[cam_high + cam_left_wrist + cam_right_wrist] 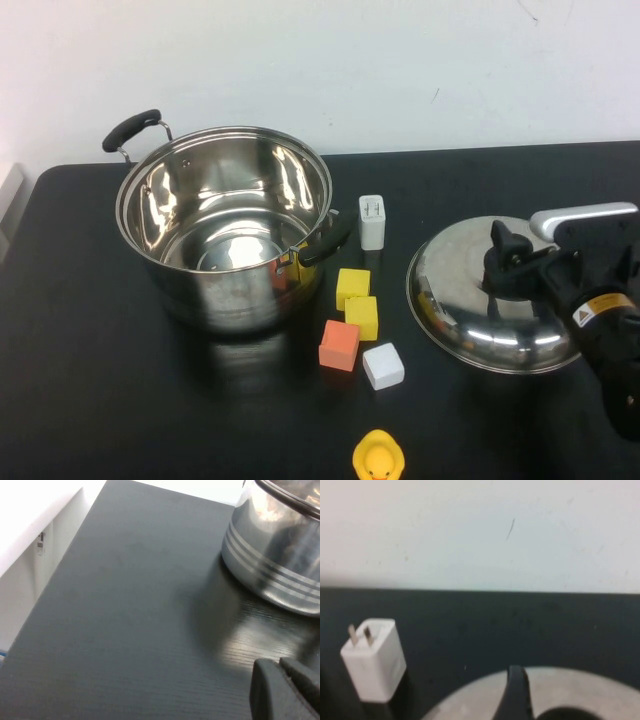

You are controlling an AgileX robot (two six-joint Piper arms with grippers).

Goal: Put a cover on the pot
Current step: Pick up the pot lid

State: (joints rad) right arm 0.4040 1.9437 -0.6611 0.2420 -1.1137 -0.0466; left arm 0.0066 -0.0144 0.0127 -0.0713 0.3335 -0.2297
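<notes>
The lid's rim looks a bit narrower than the pot's edge, so the domed steel lid will fit inside the pot's edge when I lower it.
The pot is a large shiny steel stockpot with black side handles; it stands open and empty at the table's left middle. Its wall also shows in the left wrist view. The domed steel lid lies on the table at the right. My right gripper sits over the lid's black knob, open. In the right wrist view one finger stands just beside the knob on the lid. My left gripper is shut and empty, low over the table in front of the pot, out of the high view.
A white charger plug stands between pot and lid and shows in the right wrist view. Two yellow blocks, an orange block and a white block lie in front of it. A yellow duck sits at the front edge.
</notes>
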